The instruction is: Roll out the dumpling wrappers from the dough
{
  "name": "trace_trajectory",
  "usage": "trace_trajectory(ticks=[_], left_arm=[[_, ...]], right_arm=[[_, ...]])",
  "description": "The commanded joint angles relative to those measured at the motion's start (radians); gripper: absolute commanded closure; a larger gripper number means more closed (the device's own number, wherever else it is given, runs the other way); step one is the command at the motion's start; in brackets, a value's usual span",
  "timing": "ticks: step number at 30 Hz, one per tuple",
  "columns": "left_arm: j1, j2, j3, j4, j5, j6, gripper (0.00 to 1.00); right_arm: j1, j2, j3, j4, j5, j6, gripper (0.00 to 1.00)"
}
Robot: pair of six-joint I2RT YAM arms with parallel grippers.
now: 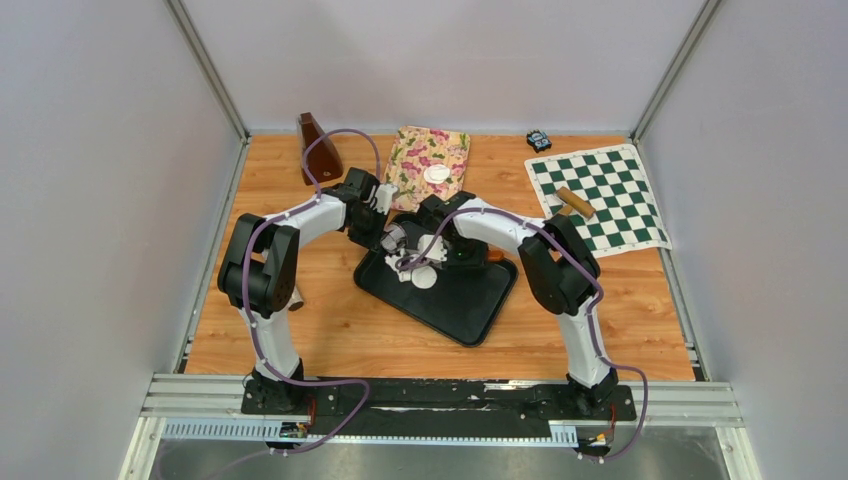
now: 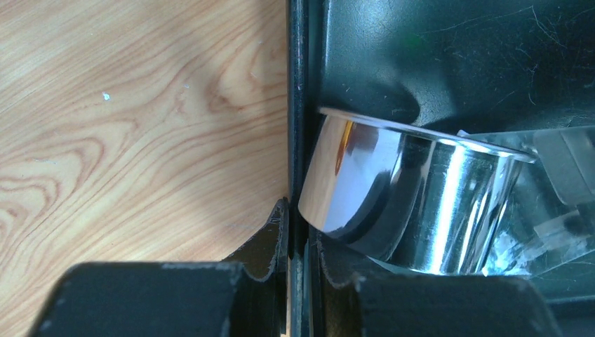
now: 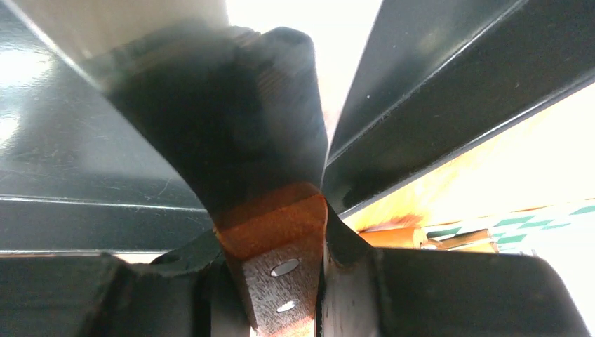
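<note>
The round cutter [image 2: 414, 196] leans against the tray's rim with the spatula's blade [image 2: 551, 207] next to it, so the robot's right gripper should pull the spatula's blade back so that the round cutter can settle.
A black tray [image 1: 470, 310] lies mid-table. My left gripper [image 1: 388, 238] [image 2: 298, 219] is shut on the tray's left rim [image 2: 297, 105], the thin edge pinched between its fingers. Just inside that rim lies a shiny round cutter [image 2: 414, 203], tipped on its side. My right gripper [image 1: 442, 252] [image 3: 273, 232] is shut on the riveted wooden handle [image 3: 277, 232] of a spatula, whose shiny steel blade [image 3: 231, 119] points down into the tray. A round white dumpling wrapper [image 1: 425, 279] lies on the tray below both grippers. Another wrapper [image 1: 436, 173] rests on the floral cloth [image 1: 425, 150] behind.
A wooden rolling pin [image 1: 575, 202] lies on a green checkered mat [image 1: 610, 200] at the back right. A brown pyramid-shaped object [image 1: 318, 148] stands at the back left. A small dark gadget [image 1: 539, 139] sits near the back wall. Grey walls close off three sides.
</note>
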State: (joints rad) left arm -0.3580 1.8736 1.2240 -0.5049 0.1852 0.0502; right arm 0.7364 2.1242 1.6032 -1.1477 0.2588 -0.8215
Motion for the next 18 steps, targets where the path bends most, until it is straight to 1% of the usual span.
trace_trajectory(ticks=[1,8,11,15,18], left_arm=[[-0.012,-0.046,-0.003,-0.006,0.026,0.015,1.00],[-0.012,-0.046,-0.003,-0.006,0.025,0.014,1.00],[-0.011,-0.048,-0.003,-0.006,0.022,0.014,1.00],[-0.012,-0.050,-0.003,-0.007,0.024,0.015,1.00],[-0.012,-0.052,-0.003,-0.006,0.024,0.014,1.00]], right_arm=[[0.022,-0.003,0.062,-0.027,-0.087,-0.021,1.00],[0.044,-0.003,0.116,-0.099,-0.145,-0.008,1.00],[0.051,-0.015,0.139,-0.112,-0.140,0.009,1.00],[0.030,-0.056,0.168,-0.137,-0.107,0.021,1.00],[0.000,-0.101,0.146,-0.150,-0.101,0.018,1.00]])
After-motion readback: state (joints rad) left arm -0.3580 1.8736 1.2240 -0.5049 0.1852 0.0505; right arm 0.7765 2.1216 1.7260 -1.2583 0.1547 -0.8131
